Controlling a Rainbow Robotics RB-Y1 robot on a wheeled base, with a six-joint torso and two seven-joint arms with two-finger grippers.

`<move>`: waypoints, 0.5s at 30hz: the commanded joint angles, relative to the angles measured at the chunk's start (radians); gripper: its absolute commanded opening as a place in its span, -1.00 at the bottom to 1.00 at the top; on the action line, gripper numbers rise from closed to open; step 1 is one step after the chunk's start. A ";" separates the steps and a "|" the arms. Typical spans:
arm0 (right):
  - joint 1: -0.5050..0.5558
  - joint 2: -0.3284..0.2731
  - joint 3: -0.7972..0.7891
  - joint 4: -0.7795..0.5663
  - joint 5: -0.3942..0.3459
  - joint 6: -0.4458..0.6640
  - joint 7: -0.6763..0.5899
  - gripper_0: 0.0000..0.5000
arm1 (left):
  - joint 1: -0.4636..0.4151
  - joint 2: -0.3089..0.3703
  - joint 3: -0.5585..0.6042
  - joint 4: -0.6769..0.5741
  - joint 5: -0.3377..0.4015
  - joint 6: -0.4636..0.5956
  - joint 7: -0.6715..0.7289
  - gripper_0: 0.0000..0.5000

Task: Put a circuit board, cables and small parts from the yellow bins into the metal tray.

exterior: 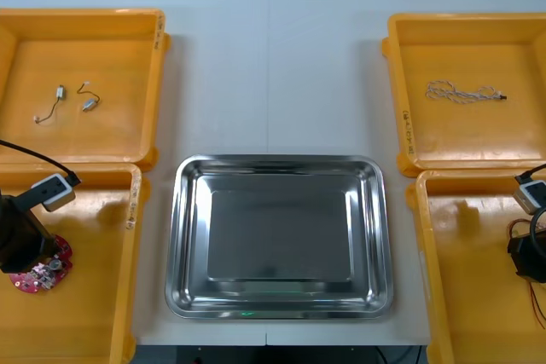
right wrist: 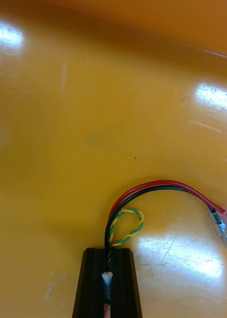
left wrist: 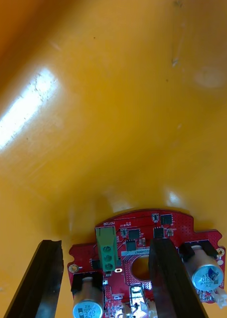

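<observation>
The green block (left wrist: 107,249) rises from the board between my fingers, so I expect the whole red circuit board (exterior: 43,274) to follow it and stay stiff when I lift.
A round red circuit board (exterior: 41,271) (left wrist: 143,233) lies flat in the near left yellow bin (exterior: 94,296). My left gripper (exterior: 36,255) (left wrist: 106,242) is low over it and open. One finger (left wrist: 39,278) stands just off the board's edge and the other finger (left wrist: 170,278) is over its middle, beside the centre hole. In the near right yellow bin (exterior: 469,296), my right gripper (exterior: 531,257) (right wrist: 108,253) is shut on the red and yellow cable (right wrist: 158,188), which loops out ahead of the fingers onto the bin floor. The metal tray (exterior: 281,236) sits between the bins, bare and shiny.
The far left yellow bin (exterior: 111,125) holds small metal parts (exterior: 88,102) with thin black leads. A twisted blue and white cable (exterior: 465,91) lies in the far right yellow bin (exterior: 478,138). Bin walls stand close around both grippers.
</observation>
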 commanded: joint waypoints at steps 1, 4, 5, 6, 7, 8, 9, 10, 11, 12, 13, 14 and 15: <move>-0.023 0.026 -0.039 -0.023 -0.005 0.052 0.014 -1.00 | 0.027 0.044 -0.018 -0.002 0.000 -0.020 -0.042 1.00; -0.040 0.026 -0.062 -0.043 -0.005 0.104 0.007 -1.00 | 0.027 0.044 -0.021 -0.002 0.000 -0.025 -0.042 1.00; -0.046 0.026 -0.072 -0.052 -0.008 0.126 0.004 -1.00 | 0.027 0.044 -0.023 -0.002 0.000 -0.025 -0.042 1.00; -0.054 0.026 -0.083 -0.063 -0.009 0.150 0.003 -1.00 | 0.027 0.044 -0.021 -0.002 0.000 -0.025 -0.042 1.00; -0.062 0.026 -0.094 -0.075 -0.011 0.175 0.001 -1.00 | 0.029 0.044 -0.021 -0.002 0.000 -0.025 -0.042 1.00; -0.066 0.026 -0.101 -0.081 -0.011 0.187 0.001 -1.00 | 0.027 0.044 -0.023 -0.002 0.001 -0.025 -0.042 1.00; -0.077 0.026 -0.115 -0.095 -0.015 0.212 -0.002 -1.00 | 0.029 0.044 -0.023 -0.002 0.001 -0.025 -0.042 1.00; -0.080 0.026 -0.121 -0.102 -0.015 0.224 -0.002 -1.00 | 0.029 0.044 -0.023 -0.002 0.001 -0.025 -0.042 1.00; -0.091 0.026 -0.134 -0.115 -0.018 0.252 -0.005 -1.00 | 0.029 0.044 -0.023 -0.002 0.001 -0.025 -0.042 1.00; -0.103 0.026 -0.146 -0.128 -0.021 0.278 -0.006 -1.00 | 0.029 0.044 -0.024 -0.002 0.001 -0.025 -0.042 0.91; -0.117 0.026 -0.157 -0.139 -0.025 0.305 -0.008 -1.00 | 0.029 0.044 -0.026 -0.001 0.001 -0.025 -0.042 0.50; -0.123 0.026 -0.161 -0.145 -0.026 0.318 -0.009 -1.00 | 0.030 0.044 -0.026 -0.002 0.001 -0.027 -0.042 0.16; -0.134 0.026 -0.170 -0.156 -0.029 0.341 -0.012 -1.00 | 0.030 0.044 -0.027 -0.001 0.000 -0.027 -0.042 -0.58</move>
